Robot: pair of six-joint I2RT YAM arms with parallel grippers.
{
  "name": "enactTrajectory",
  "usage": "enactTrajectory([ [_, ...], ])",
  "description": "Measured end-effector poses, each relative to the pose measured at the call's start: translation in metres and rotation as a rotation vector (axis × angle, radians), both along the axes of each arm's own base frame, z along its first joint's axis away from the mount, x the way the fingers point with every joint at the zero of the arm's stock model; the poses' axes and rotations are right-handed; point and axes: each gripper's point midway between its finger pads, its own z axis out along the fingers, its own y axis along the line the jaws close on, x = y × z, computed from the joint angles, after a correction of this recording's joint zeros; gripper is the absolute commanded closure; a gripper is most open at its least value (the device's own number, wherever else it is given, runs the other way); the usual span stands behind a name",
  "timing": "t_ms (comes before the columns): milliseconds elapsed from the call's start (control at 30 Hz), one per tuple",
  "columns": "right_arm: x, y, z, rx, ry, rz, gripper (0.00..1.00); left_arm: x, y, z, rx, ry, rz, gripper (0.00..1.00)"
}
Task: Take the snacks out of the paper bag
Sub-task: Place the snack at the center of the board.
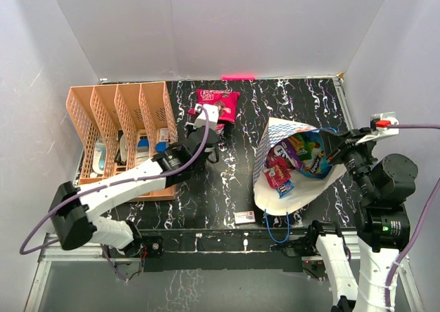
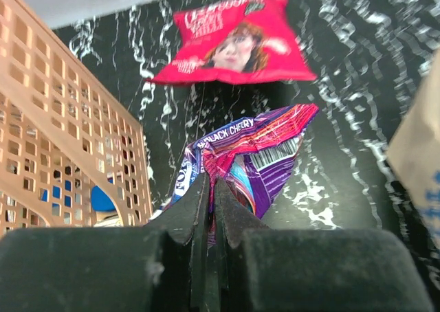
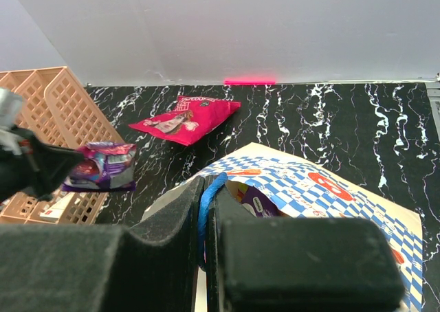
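Observation:
My left gripper keeps lowering the purple packet (image 2: 258,147), which hangs clear of the rack and the magenta-pink packet, until it touches the open table (image 2: 165,137), then lets go.
The blue-and-white checkered paper bag (image 1: 271,143) lies on its side at the right, mouth toward the front, with several snacks (image 1: 299,154) inside. My right gripper (image 1: 335,154) is shut on the bag's blue cord handle (image 3: 208,202) at the rim; the right wrist view shows the gripper (image 3: 208,188) and the bag (image 3: 330,195). My left gripper (image 1: 213,130) is shut on a purple packet (image 2: 254,161) and holds it above the table, next to the rack. In the left wrist view the gripper (image 2: 212,185) pinches its lower edge. A magenta-pink packet (image 1: 216,102) lies on the table just beyond it.
A peach-orange divider rack (image 1: 117,130) with small blue and white items stands at the left. A small white flat box (image 1: 245,217) lies near the front edge by the bag. White walls close in the table at the back and sides.

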Motion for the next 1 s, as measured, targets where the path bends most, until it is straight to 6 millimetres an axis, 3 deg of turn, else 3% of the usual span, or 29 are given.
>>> enactTrajectory([
  [200, 0.0, 0.0, 0.0, 0.0, 0.0, 0.001, 0.92, 0.025, 0.009, -0.059, 0.102, 0.123, 0.045, 1.0],
  [500, -0.001, 0.001, 0.001, 0.001, 0.0, 0.003, 0.92, 0.045, 0.017, -0.076, 0.214, 0.119, 0.049, 1.0],
  [733, -0.004, 0.002, -0.004, 0.007, 0.023, 0.006, 0.92, 0.049, 0.011, -0.1, 0.267, 0.152, 0.013, 1.0],
  [1000, -0.029, 0.0, -0.019, 0.01, 0.061, -0.018, 0.92, 0.046, 0.013, -0.138, 0.352, 0.236, -0.006, 1.0],
])
